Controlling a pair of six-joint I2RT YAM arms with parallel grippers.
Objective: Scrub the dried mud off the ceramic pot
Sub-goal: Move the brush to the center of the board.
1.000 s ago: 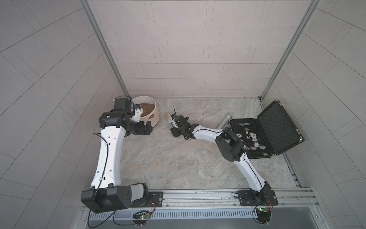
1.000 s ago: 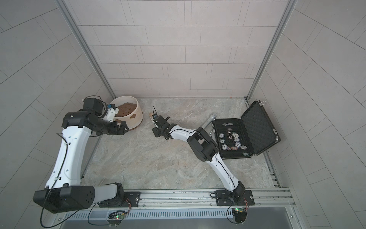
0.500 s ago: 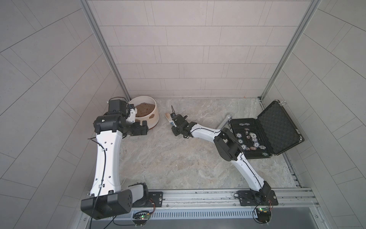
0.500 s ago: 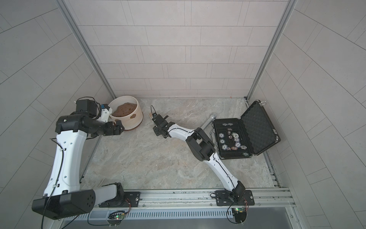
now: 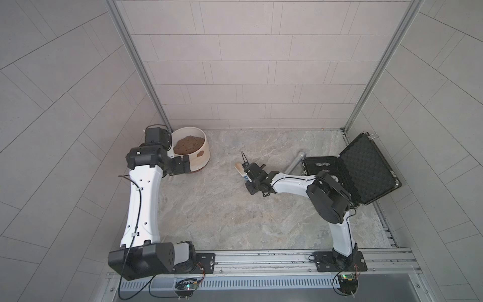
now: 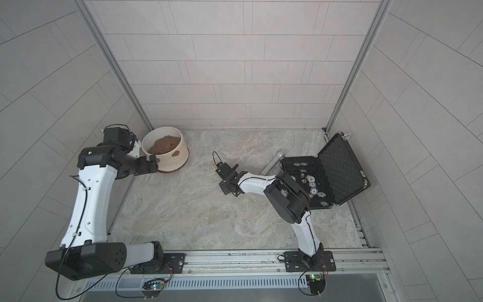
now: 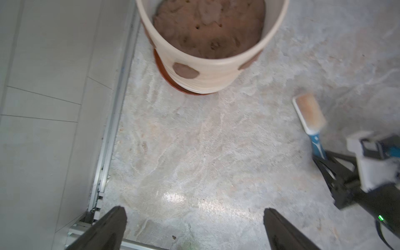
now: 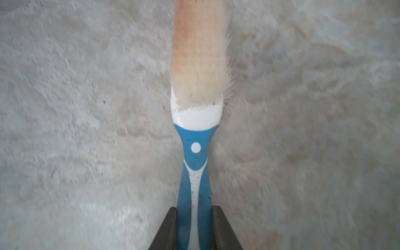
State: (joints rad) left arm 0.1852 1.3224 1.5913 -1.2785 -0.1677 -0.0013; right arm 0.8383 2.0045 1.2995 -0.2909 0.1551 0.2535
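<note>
My right gripper has its brush away from the ceramic pot [image 5: 197, 157], which stands in the far corner. So next my left gripper grabs the pot's rim [image 6: 144, 146] and pulls the pot closer.
The cream ceramic pot [image 5: 194, 159] [image 6: 170, 159] [image 7: 205, 71] stands on its reddish saucer in the far left corner. Flat brown patches of dried mud [image 5: 200, 153] [image 6: 175, 153] [image 7: 185, 70] stick to its wall. My left gripper [image 5: 185, 164] [image 6: 153, 162] [image 7: 193, 213] is open and empty, just short of the pot's near-left side. In the middle of the floor my right gripper [image 5: 248, 174] [image 6: 222, 170] [image 8: 194, 216] is shut on the blue-and-white handle of a scrub brush [image 5: 239, 167] [image 6: 214, 166] [image 7: 309, 112] [image 8: 198, 54]. Its tan bristles point toward the pot.
A lumpy brown soil mound [image 5: 188, 144] fills the pot. An open black case [image 5: 366, 167] [image 6: 337, 167] with round chips sits at the right wall, with a grey metal cylinder [image 5: 295, 163] [image 6: 273, 163] beside it. Tiled walls enclose three sides.
My right gripper has closed on the brush handle and drawn the brush to the right and nearer the front. The left arm's elbow has hardly moved.
</note>
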